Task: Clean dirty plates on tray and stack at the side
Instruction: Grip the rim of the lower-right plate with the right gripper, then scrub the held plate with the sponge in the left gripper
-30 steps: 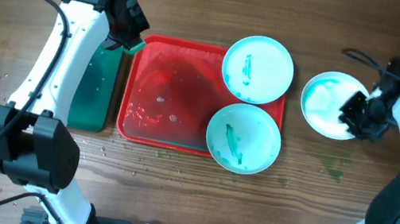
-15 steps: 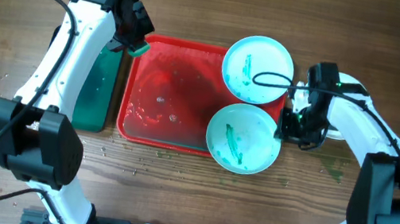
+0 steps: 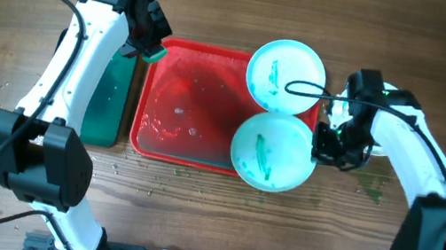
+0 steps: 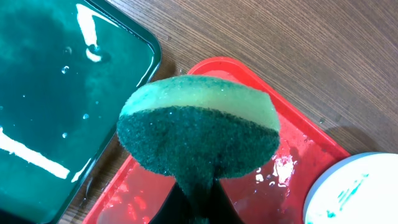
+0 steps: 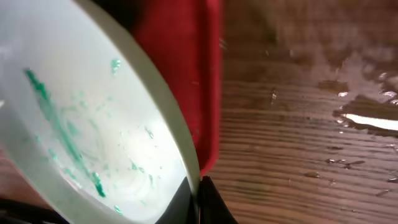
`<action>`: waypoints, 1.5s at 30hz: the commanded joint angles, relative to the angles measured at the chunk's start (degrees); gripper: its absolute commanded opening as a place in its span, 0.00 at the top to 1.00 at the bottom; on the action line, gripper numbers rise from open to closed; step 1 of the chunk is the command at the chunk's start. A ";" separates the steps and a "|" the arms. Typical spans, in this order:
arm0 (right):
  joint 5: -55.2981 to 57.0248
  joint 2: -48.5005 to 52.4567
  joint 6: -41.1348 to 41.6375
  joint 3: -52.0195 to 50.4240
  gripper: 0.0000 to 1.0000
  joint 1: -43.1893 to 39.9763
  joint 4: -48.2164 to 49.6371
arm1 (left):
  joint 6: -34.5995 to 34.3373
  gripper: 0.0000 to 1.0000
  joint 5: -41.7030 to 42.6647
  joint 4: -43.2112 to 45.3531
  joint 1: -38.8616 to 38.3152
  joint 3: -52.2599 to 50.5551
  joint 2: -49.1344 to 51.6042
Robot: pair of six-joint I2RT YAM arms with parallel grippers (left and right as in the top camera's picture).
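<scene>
The near plate sticks out past the red tray's front edge (image 3: 232,172), a long way from the sponge, so the robot's right gripper should move it next to the sponge before the scrubbing starts.
My right gripper (image 3: 322,146) is shut on the right rim of the near plate (image 3: 269,151), white with green streaks, held tilted over the red tray's (image 3: 182,111) front right corner. The right wrist view shows my fingers (image 5: 198,194) pinching that plate's rim (image 5: 93,124) beside the tray's edge (image 5: 209,74). A second streaked plate (image 3: 286,75) lies on the tray's back right corner. The third plate is partly hidden under my right arm. My left gripper (image 3: 149,48) is shut on a green and yellow sponge (image 4: 199,134) above the tray's back left corner (image 4: 298,180).
A narrow dark green tray (image 3: 107,98) holding water lies left of the red tray; it also shows in the left wrist view (image 4: 50,106). Water puddles (image 5: 367,118) and a green smear (image 3: 372,186) mark the wooden table to the right.
My right arm left the third plate at the far right, moved left to the near plate, gripped its rim and raised it slightly. My left arm shifted a little and now holds still.
</scene>
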 commanded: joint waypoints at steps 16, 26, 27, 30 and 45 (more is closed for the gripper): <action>11.26 20.06 18.08 17.66 0.86 29.33 27.26 | -0.96 0.96 0.48 -0.20 -0.24 0.07 0.33; -1.84 27.56 1.14 21.84 0.90 26.03 30.51 | -0.55 0.96 0.28 -0.24 -0.24 0.07 0.33; -1.77 27.58 1.64 21.84 0.91 26.10 30.47 | -0.55 0.96 0.28 -0.33 -0.24 0.07 0.35; -1.60 27.56 3.52 21.86 0.92 25.57 30.21 | -0.57 0.96 0.31 -0.74 -0.24 0.07 0.87; -3.89 32.76 -2.27 30.67 0.75 26.64 20.46 | -0.55 0.96 0.28 -1.09 -0.22 0.07 0.98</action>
